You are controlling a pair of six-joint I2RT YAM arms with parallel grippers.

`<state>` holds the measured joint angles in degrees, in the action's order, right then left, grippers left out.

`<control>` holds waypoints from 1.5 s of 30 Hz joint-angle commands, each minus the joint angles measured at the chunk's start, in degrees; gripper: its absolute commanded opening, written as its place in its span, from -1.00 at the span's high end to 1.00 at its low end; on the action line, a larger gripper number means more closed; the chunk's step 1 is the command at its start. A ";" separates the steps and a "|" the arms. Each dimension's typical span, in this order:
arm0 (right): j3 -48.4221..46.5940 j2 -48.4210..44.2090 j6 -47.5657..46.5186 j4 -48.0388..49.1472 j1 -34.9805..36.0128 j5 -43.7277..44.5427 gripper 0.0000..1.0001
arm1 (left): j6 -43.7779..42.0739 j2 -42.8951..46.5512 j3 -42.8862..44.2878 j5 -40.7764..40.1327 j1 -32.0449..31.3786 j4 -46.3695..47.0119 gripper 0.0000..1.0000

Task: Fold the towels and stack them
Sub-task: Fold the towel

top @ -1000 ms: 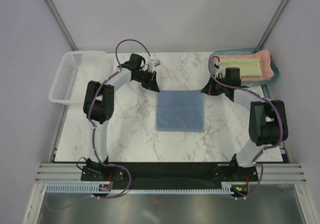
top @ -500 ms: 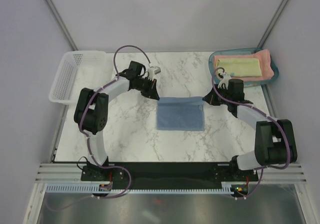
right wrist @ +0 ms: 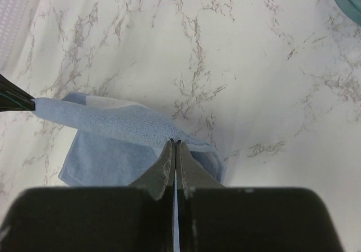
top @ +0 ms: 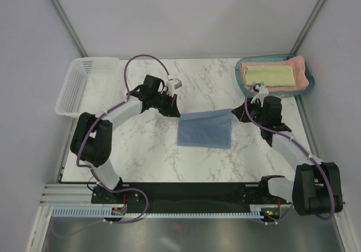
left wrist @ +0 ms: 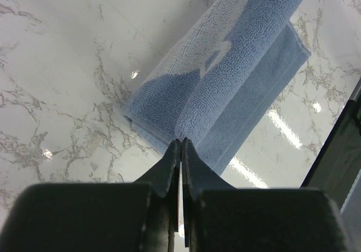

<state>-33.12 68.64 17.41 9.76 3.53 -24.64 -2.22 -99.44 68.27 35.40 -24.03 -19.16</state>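
Observation:
My right gripper is drawing the towel's lifted edge (top: pixel 206 115) down, taut and aligned with the lower layer's sides, and should continue until it meets the towel's near edge (top: pixel 218 147).
The grey-blue towel (top: pixel 204 129) lies mid-table, its far edge lifted and drawn toward the near side. My left gripper (top: pixel 176 113) is shut on the far left corner; in the left wrist view (left wrist: pixel 180 144) the towel (left wrist: pixel 237 66) with its white print hangs from the jaws. My right gripper (top: pixel 234 115) is shut on the far right corner, as the right wrist view (right wrist: pixel 175 144) shows, with the cloth (right wrist: pixel 113 125) stretched to the left. The pale-yellow towel (top: pixel 269 74) lies folded on the salmon-pink towel (top: pixel 304 71) at the back right.
The folded towels sit in a teal tray (top: pixel 243 86) at the back right corner. A white plastic basket (top: pixel 76 85) stands at the back left. The marble table (top: pixel 141 150) ends at a black rail along the near edge.
Both grippers have moved toward the near side with the towel's far edge, folding it over the rest. The towel looks shorter front to back than a second ago.

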 commanded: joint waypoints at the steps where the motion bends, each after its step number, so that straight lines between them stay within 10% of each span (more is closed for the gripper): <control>1: 1.57 -1.58 1.13 1.06 0.07 1.62 1.00 | 1.69 3.02 -1.56 -2.26 -0.23 1.67 0.96; 42: 18.01 -15.11 16.96 -11.34 2.97 2.94 0.87 | 11.97 13.39 -19.49 -15.18 -9.28 5.45 0.92; 45: 17.48 -15.47 17.22 -13.18 3.06 3.28 0.64 | 12.59 13.92 -20.02 -16.40 -9.54 4.83 0.59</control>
<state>-15.38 54.22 33.69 -1.83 6.39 -22.17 8.29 -87.68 49.08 22.31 -33.28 -14.83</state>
